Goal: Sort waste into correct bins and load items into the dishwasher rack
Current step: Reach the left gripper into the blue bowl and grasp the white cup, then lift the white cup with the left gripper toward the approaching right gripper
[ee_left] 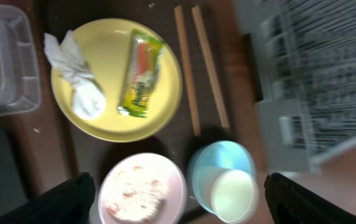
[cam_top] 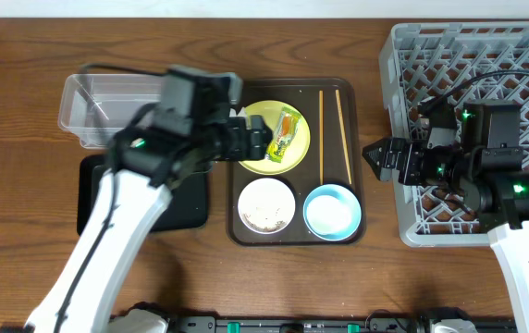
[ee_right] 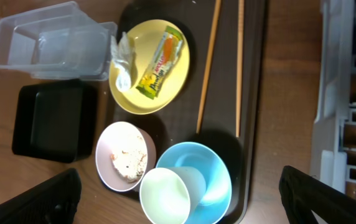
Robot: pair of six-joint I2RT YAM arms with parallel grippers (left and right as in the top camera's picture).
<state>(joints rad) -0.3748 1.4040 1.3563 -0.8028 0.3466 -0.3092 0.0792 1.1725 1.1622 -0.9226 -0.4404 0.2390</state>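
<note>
Next, I lift the cup by its rim (ee_right: pixel 142 198) with my left gripper and offer my right gripper the cup's base, since the white cup's base (ee_right: pixel 196 185) sits in the light blue bowl.
A yellow plate (cam_top: pixel 266 165) on the brown serving tray holds a snack wrapper (cam_top: pixel 288 132) and a crumpled tissue (ee_left: pixel 78 87). A white bowl (cam_top: pixel 266 205) holds rice scraps (ee_right: pixel 128 160). A light blue bowl (cam_top: pixel 332 211) holds the white cup (ee_right: pixel 168 196). Two chopsticks (cam_top: pixel 320 134) lie on the tray's right side. My left gripper (cam_top: pixel 263 139) is open and empty above the plate, hiding the tissue from overhead. My right gripper (cam_top: pixel 371 155) is open and empty between the tray and the grey rack (cam_top: pixel 477 55).
The clear tub (cam_top: pixel 107 102) stands at the back left, with the black tray (cam_top: pixel 186 199) in front of it, partly under my left arm. The brown serving tray (cam_top: pixel 362 139) sits mid-table. My right arm lies over the rack's front part.
</note>
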